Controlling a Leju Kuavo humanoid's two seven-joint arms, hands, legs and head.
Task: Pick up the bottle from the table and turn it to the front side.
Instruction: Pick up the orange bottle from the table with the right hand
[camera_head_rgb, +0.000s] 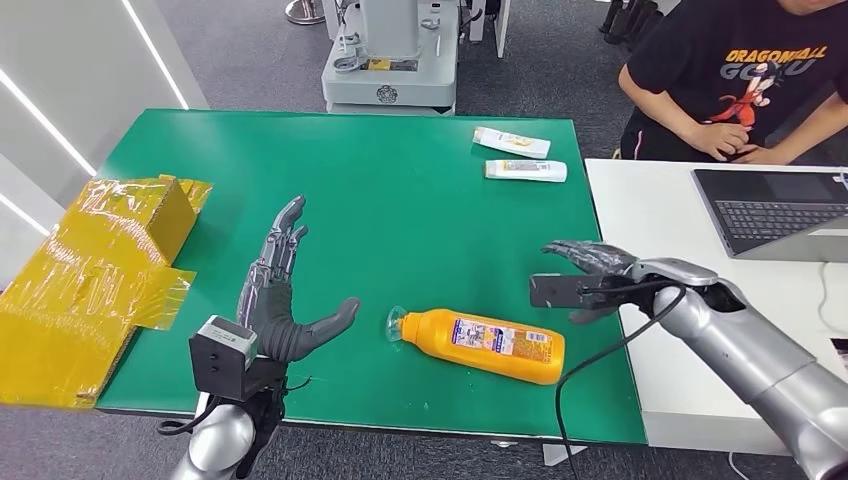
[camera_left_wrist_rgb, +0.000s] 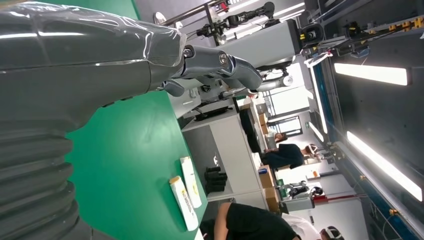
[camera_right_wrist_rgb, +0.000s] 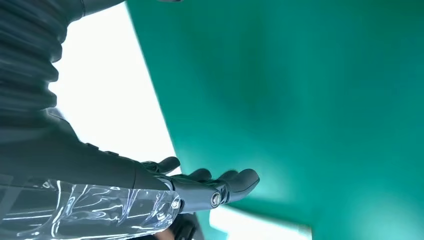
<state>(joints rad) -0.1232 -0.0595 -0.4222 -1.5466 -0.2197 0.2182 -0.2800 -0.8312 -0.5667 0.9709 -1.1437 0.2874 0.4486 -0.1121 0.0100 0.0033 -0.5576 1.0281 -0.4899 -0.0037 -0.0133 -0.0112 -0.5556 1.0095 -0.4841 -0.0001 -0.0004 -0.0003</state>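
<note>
The label (camera_head_rgb: 502, 338) facing up is full of small print and little panels, so the orange bottle's front (camera_head_rgb: 484, 346), with big lettering, should be hidden underneath.
An orange bottle (camera_head_rgb: 485, 344) with a clear cap lies on its side on the green table (camera_head_rgb: 400, 210), cap toward my left, its label facing up. My left hand (camera_head_rgb: 285, 300) is open just left of the cap, fingers stretched forward and thumb pointing at the bottle, not touching it. My right hand (camera_head_rgb: 590, 268) hovers open over the table's right edge, a little beyond the bottle's base, holding nothing. In the left wrist view my left hand (camera_left_wrist_rgb: 150, 65) reaches over the green surface. In the right wrist view my right hand (camera_right_wrist_rgb: 200, 187) has its fingers (camera_right_wrist_rgb: 240, 181) extended above the table.
Two white tubes (camera_head_rgb: 512, 143) (camera_head_rgb: 526, 171) lie at the table's far right. A yellow wrapped box (camera_head_rgb: 95, 270) sits at the left edge. A white desk (camera_head_rgb: 680, 230) with a laptop (camera_head_rgb: 775, 210) adjoins on the right, where a person (camera_head_rgb: 745, 70) sits.
</note>
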